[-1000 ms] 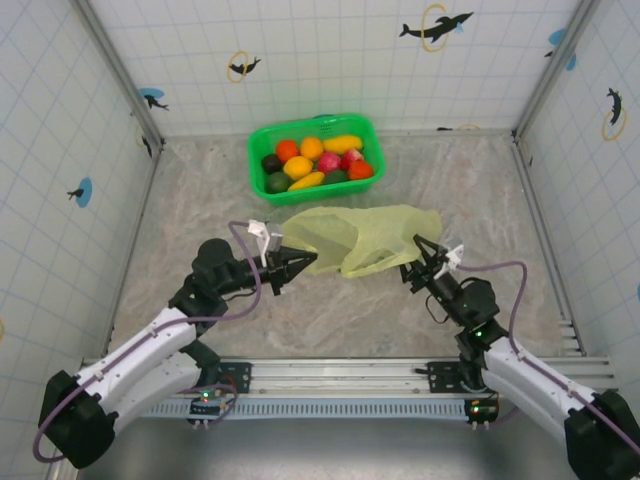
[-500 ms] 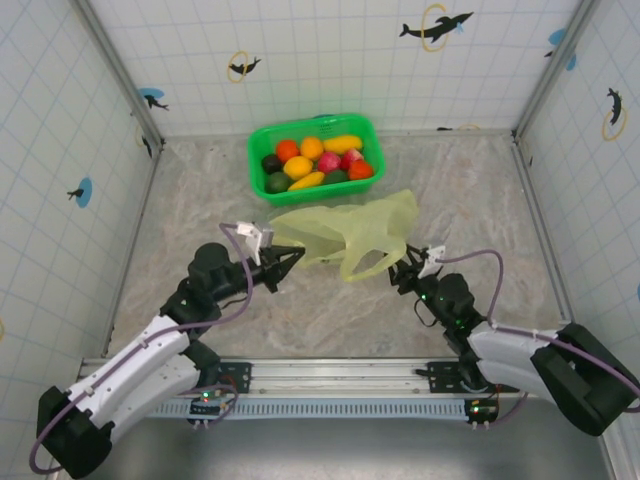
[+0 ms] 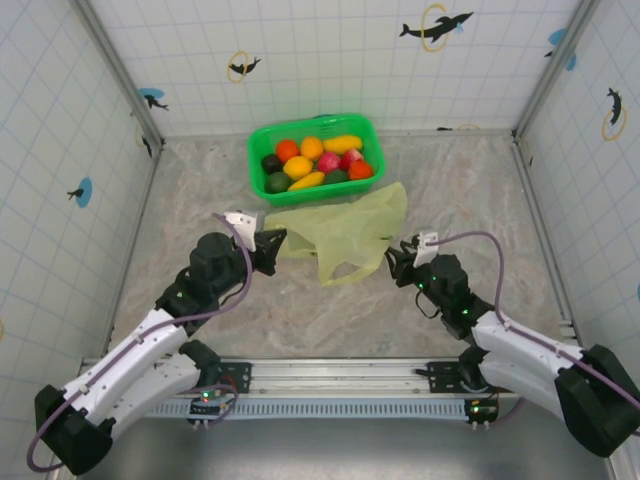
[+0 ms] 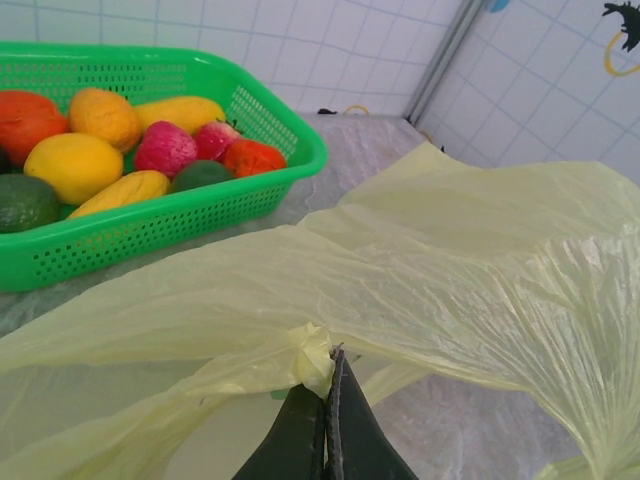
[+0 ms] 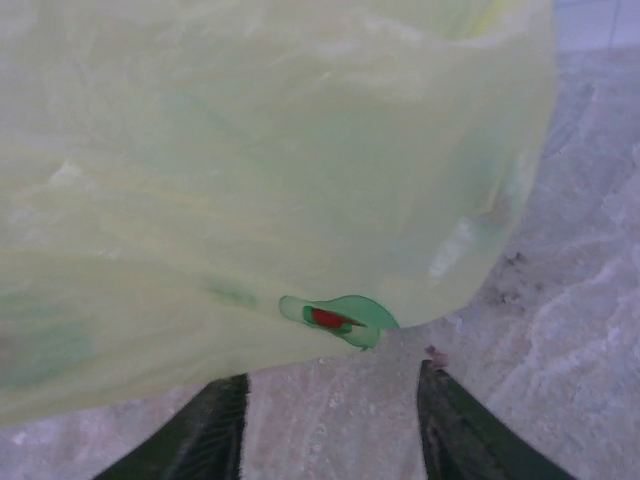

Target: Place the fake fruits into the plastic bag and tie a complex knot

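Observation:
My left gripper alone is holding the bag, by a bunched fold (image 4: 314,356), so my right gripper should leave the bag's printed side and grab the bag's film (image 4: 272,362) next to that fold.
The plastic bag (image 3: 350,230) billows above the marble table in front of the basket, held up at its left end, thin yellow-green film with a small green and red print (image 5: 340,318). My left gripper (image 3: 272,243) is shut on a bunched fold at the bag's left end; in the left wrist view its jaws (image 4: 328,362) pinch the film (image 4: 450,260). My right gripper (image 3: 395,262) sits at the bag's lower right, open (image 5: 333,378), with bare table between its fingers and the bag's edge (image 5: 250,180) just beyond the tips. The fake fruits (image 3: 315,160) (image 4: 150,150) lie in the basket.
A bright green rigid basket (image 3: 256,150) (image 4: 150,225) stands at the back centre, just behind the bag. Tiled walls with metal corner posts (image 3: 120,70) close in the table on three sides. A rail (image 3: 340,375) runs along the near edge.
The left gripper has drawn back to the left with the bag's fold, dragging the bag leftward. The right gripper has moved left up to the bag's edge and its jaws have narrowed.

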You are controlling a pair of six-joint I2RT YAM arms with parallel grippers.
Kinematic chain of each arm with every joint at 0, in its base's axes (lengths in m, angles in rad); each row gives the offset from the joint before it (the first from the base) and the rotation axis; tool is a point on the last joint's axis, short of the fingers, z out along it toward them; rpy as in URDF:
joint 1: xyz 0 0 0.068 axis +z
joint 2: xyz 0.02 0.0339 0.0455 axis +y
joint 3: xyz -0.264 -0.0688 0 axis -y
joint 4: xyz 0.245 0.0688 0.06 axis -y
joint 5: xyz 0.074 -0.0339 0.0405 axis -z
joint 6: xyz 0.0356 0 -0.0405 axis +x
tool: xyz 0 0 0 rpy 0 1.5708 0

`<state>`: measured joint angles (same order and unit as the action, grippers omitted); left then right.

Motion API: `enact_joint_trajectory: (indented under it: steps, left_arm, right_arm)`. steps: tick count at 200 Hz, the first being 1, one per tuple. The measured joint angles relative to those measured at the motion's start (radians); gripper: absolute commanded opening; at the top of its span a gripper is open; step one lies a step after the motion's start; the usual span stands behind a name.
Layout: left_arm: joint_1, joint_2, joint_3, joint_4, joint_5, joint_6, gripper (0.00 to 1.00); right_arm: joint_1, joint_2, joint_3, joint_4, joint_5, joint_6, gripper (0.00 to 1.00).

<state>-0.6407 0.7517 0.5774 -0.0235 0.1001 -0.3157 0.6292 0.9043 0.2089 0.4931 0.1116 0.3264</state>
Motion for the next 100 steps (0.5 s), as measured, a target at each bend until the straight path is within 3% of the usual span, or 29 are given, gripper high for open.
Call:
enact_joint_trajectory:
  steps: [45,100]
  left_arm:
    - [0.000,-0.051,0.076,-0.052,-0.026,0.089,0.00]
    - [0.000,-0.018,0.121,-0.077,0.054,0.216,0.00]
  right_arm:
    - [-0.048,-0.026,0.230,-0.248,-0.083,-0.011,0.46]
    - [-0.055,0.045,0.518,-0.457,-0.275,-0.081,0.63]
